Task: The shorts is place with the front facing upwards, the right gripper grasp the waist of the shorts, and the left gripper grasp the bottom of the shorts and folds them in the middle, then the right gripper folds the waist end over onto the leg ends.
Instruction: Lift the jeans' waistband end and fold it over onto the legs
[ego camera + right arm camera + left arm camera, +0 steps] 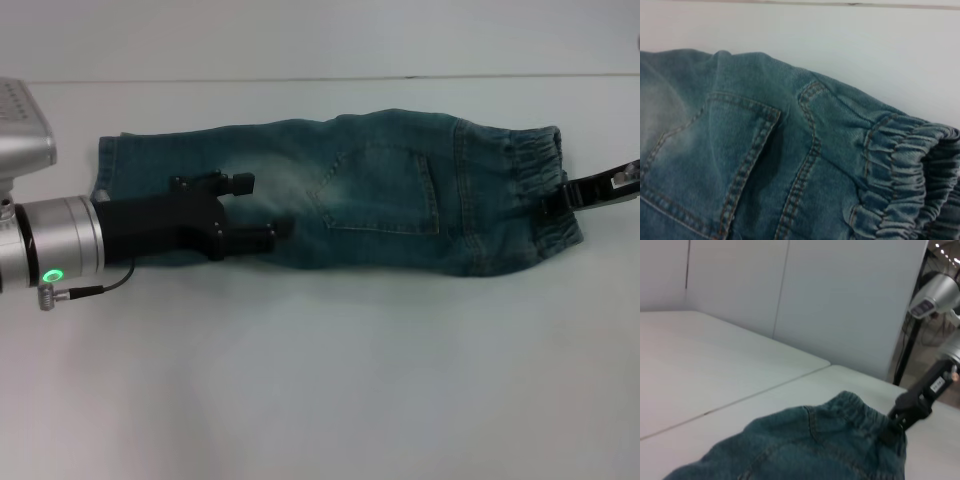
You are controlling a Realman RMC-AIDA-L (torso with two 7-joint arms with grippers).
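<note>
The leg half [145, 162] is lying loose while my right gripper holds the waist, so my left gripper should hold the middle [300, 185] steady next to the pocket before the waist folds over.
The blue denim shorts [470, 215] lie folded lengthwise across the white table [320, 380], with a stitched pocket [385, 190] facing up. The leg ends [115, 160] point left and the elastic waist [535, 160] points right. My left gripper [262, 206] hovers over the leg half, open, with only flat denim between its black fingers. My right gripper [555, 200] reaches in from the right edge and is shut on the waist. The left wrist view shows the right gripper [897, 417] pinching the waist [860, 407]. In the right wrist view the shorts [765, 150] and waist [910, 170] show close up.
White wall panels [840, 300] stand behind the table. A seam [300, 78] runs across the table's far side. A silver robot part [20, 125] sits at the left edge. Bare tabletop lies in front of the shorts.
</note>
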